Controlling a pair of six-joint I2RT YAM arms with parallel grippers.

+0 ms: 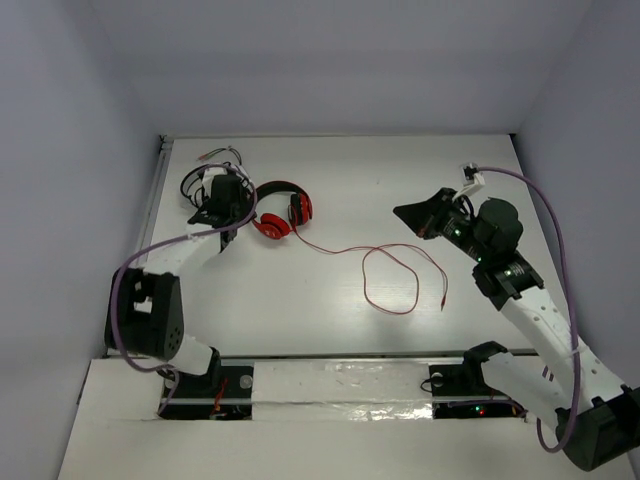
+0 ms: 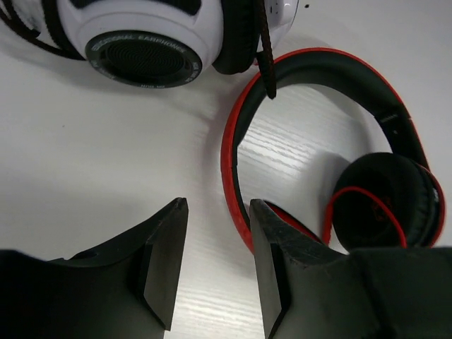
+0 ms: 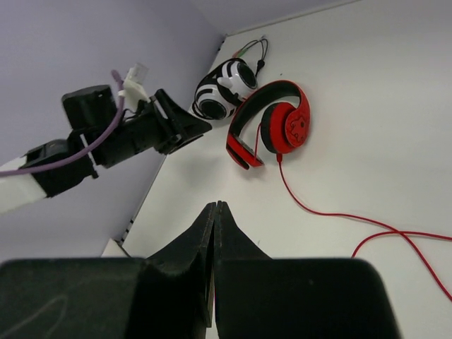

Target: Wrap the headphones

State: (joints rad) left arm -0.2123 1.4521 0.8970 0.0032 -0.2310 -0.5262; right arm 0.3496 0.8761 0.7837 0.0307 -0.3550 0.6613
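Note:
The black-and-white headphones are crowding the red headband (image 2: 260,75), so I should first pull the red headphones clear with my left gripper and then lift them by the headband's curve (image 1: 267,187).
The red headphones (image 1: 282,212) lie flat at the back left of the table, headband to the back and earcups to the front. Their thin red cable (image 1: 395,285) runs right and loops across the middle of the table. My left gripper (image 1: 243,212) is open and empty just left of the headband. In the left wrist view its jaws (image 2: 217,205) stand apart beside the red headband (image 2: 232,141), with one earcup (image 2: 385,201) to the right. My right gripper (image 1: 400,211) is shut and empty, raised to the right of the headphones (image 3: 272,127); its tips (image 3: 215,205) are pressed together.
Black-and-white headphones (image 1: 198,186) with a dark cable lie just behind my left gripper, close to the red headband; they also show in the left wrist view (image 2: 141,42). The table's left edge and the wall are close by. The cable's plug end (image 1: 444,296) lies mid-right.

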